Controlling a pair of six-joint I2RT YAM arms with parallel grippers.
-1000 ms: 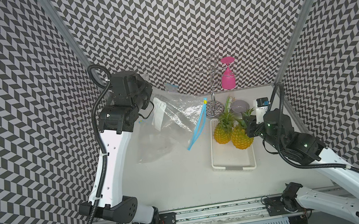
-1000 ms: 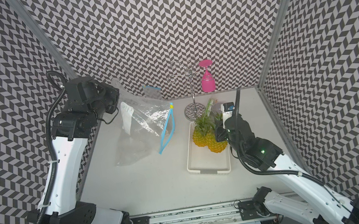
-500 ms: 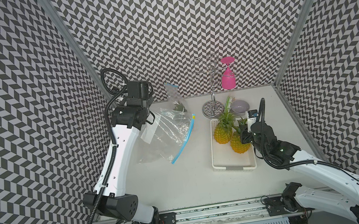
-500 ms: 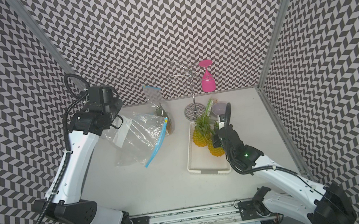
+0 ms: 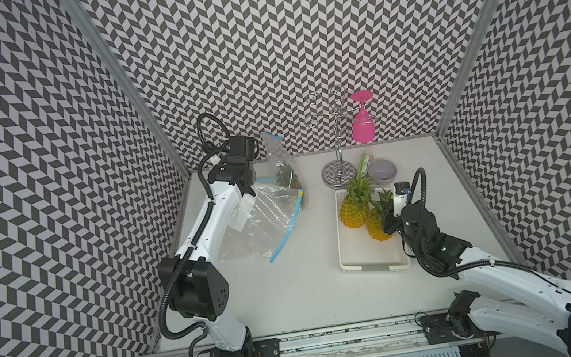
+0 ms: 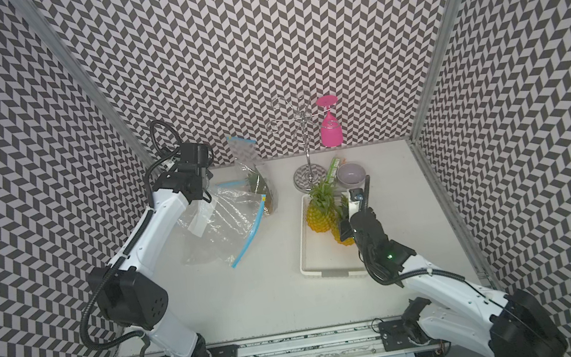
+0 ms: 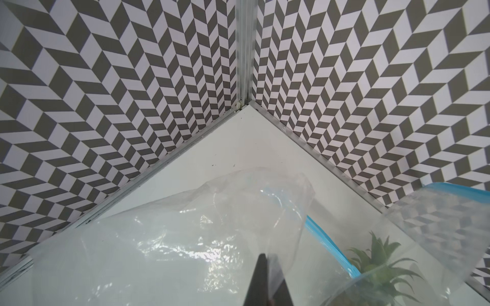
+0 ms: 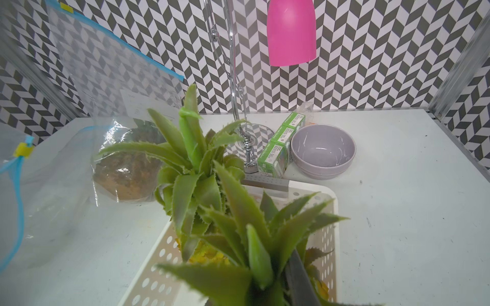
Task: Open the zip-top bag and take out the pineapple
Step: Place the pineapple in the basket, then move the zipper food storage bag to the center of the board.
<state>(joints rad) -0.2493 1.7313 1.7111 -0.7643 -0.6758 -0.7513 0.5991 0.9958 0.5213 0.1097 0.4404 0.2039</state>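
Next, I put the empty bag down with my left gripper before it pinches the zip of the pineapple's bag [image 5: 272, 136], because that gripper is holding the empty bag's film [image 5: 269, 211].
A clear zip-top bag [image 5: 276, 227] with a blue zip strip drapes onto the table's left side, and it looks empty. My left gripper [image 5: 250, 189] is shut on its film, the jaws pinched together [image 7: 265, 261]. A second bag [image 5: 285, 175] leans on the back wall with a pineapple [image 8: 127, 169] inside. Two bare pineapples [image 5: 354, 211] [image 5: 378, 232] rest in the white tray [image 5: 370, 268]. My right gripper [image 5: 390, 223] sits at the nearer one's crown [image 8: 238, 212]. One finger [image 8: 299, 278] shows beside the leaves. The other is hidden.
A chrome rack [image 5: 338, 171] with a pink glass [image 5: 362, 125] hanging from it stands at the back. A lilac bowl [image 5: 382, 171] and green cartons [image 8: 278, 145] sit behind the tray. Patterned walls close in on three sides.
My left arm dropped from high up towards the back left corner, laying the empty bag down. The right arm lowered and drew in, with the pineapple down in the tray.
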